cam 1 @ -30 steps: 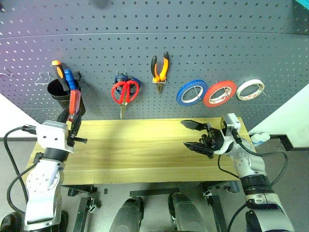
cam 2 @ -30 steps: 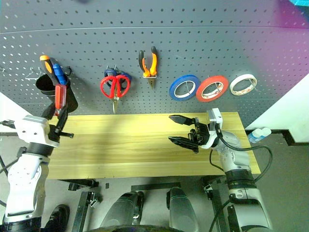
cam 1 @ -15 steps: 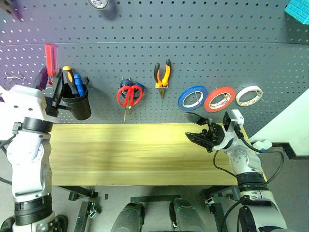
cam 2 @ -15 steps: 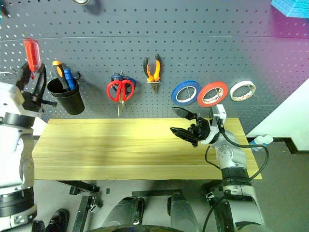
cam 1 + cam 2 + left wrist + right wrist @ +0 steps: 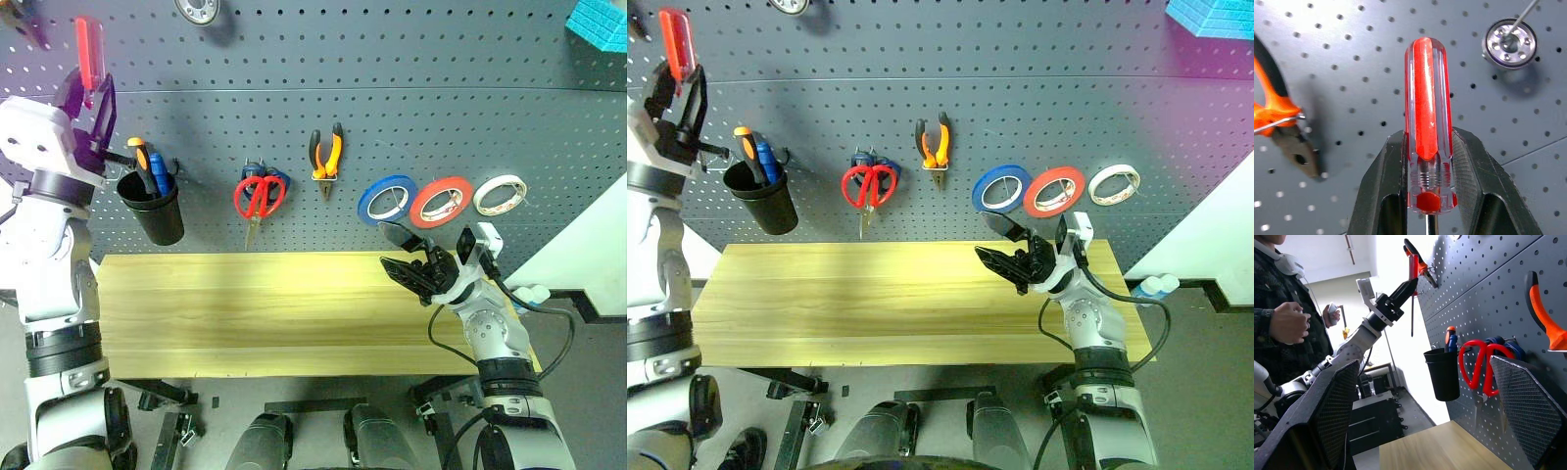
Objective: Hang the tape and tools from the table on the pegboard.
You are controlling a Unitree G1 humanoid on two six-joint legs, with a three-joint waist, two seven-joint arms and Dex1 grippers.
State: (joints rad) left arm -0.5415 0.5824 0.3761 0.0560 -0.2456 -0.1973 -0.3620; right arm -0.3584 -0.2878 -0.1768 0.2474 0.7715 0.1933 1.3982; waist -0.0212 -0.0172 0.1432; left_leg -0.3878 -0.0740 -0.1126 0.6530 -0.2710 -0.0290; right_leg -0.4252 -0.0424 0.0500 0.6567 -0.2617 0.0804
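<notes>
My left gripper keeps moving toward the cup until the rod goes in, since the red-handled screwdriver's metal rod [image 5: 1412, 317] points down and the black cup's opening [image 5: 132, 186] has room.
My left gripper [image 5: 95, 98] is shut on the slim red-handled screwdriver [image 5: 90, 51], held high against the dark pegboard [image 5: 411, 108] above the black cup [image 5: 159, 212]. The red handle [image 5: 1428, 103] stands up between the fingers [image 5: 1385, 186], and the shaft hangs below. Red scissors [image 5: 259, 194], orange-and-black pliers [image 5: 326, 154] and the red-orange tape [image 5: 441, 201] hang on hooks. My right gripper [image 5: 404, 257] is open and holds nothing, over the right part of the wooden table [image 5: 245, 308].
A blue roll [image 5: 386, 199] and a white roll [image 5: 499, 194] flank the red tape. The cup holds orange and blue screwdrivers [image 5: 149, 168]. A round metal part [image 5: 199, 10] sits high on the board. A person [image 5: 1283, 308] stands at the table's left end.
My left gripper has risen with the screwdriver from beside the cup to high on the pegboard. The head camera has tilted up. The right gripper has stayed open in place.
</notes>
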